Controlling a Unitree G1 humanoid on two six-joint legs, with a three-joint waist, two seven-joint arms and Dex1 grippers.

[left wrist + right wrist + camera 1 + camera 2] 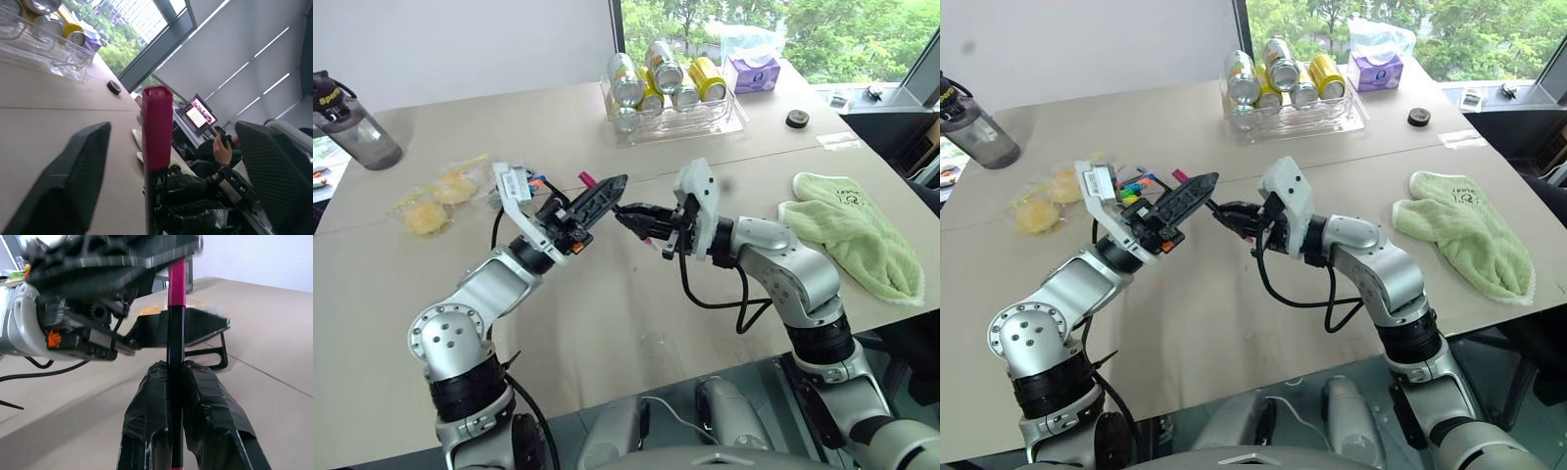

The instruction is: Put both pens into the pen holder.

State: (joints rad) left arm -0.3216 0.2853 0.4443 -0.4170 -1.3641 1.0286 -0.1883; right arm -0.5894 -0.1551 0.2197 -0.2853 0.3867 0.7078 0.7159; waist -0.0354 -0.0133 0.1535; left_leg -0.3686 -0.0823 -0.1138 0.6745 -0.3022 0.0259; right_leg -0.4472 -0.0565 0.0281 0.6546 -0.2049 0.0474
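I should close my left gripper on the magenta-pink cap (587, 179) before my right gripper opens, because my right gripper is holding the pen away from the pen holder (1134, 186).
My right gripper (620, 211) is shut on a slim black pen with a magenta-pink cap (587, 179), held above the table's middle. In the right wrist view the pen (176, 289) rises straight from between the shut fingers (146, 401). My left gripper (607, 196) reaches in from the left and straddles the pen's capped end. The left wrist view has the cap (157, 127) standing between two wide-apart fingers (73, 176), neither of them touching it. The black pen holder (1136, 186), with bright markers in it, stands on the table behind the left gripper and is partly hidden by it.
A clear tray of cans (675, 117) stands at the back, with a tissue pack (751, 70) and a small black disc (796, 118) beside it. On the right lies a green cloth (852, 230). Yellow snack bags (435, 201) and a dark bottle (352, 122) sit left. A person (220, 147) sits beyond the table.
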